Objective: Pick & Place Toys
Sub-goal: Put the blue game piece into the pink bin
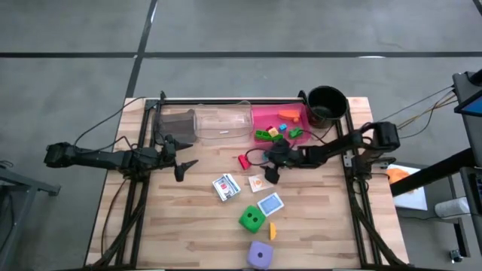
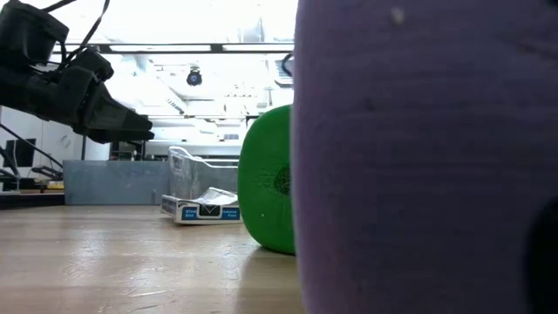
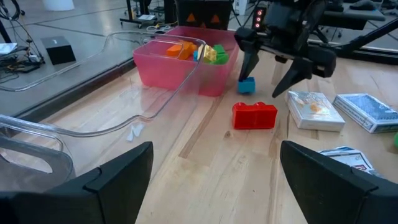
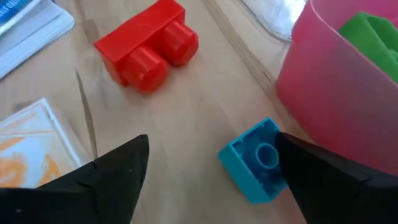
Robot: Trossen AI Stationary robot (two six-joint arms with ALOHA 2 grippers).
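Observation:
Next, I centre my right gripper's fingers around the teal brick (image 4: 252,163) before I lift it into the pink tray (image 1: 280,119), because it sits off-centre beside one finger.
A teal brick (image 4: 258,158) lies on the table beside the pink tray (image 4: 336,93). It sits between the open fingers of my right gripper (image 4: 211,149), close to one finger (image 4: 323,180). A red brick (image 4: 146,50) lies just beyond it and also shows in the high view (image 1: 243,160). My left gripper (image 1: 184,158) is open and empty above the table's left part, facing the red brick (image 3: 254,116). The pink tray (image 1: 265,117) holds several bricks. Three card boxes (image 1: 226,186) lie mid-table. A green die (image 1: 251,219), an orange brick (image 1: 273,229) and a purple die (image 1: 260,254) lie nearer the front edge. My right gripper comes slanting down from the table's right side, and one finger stands right at the teal brick's side (image 4: 277,146). I cannot tell whether it touches. The brick rests on the table, hollow underside up.
A clear tray (image 1: 222,124) and a grey tray (image 1: 177,124) stand left of the pink tray along the far edge. A round black pot (image 1: 326,104) stands at the far right corner. In the low view the purple die (image 2: 418,157) fills the right half.

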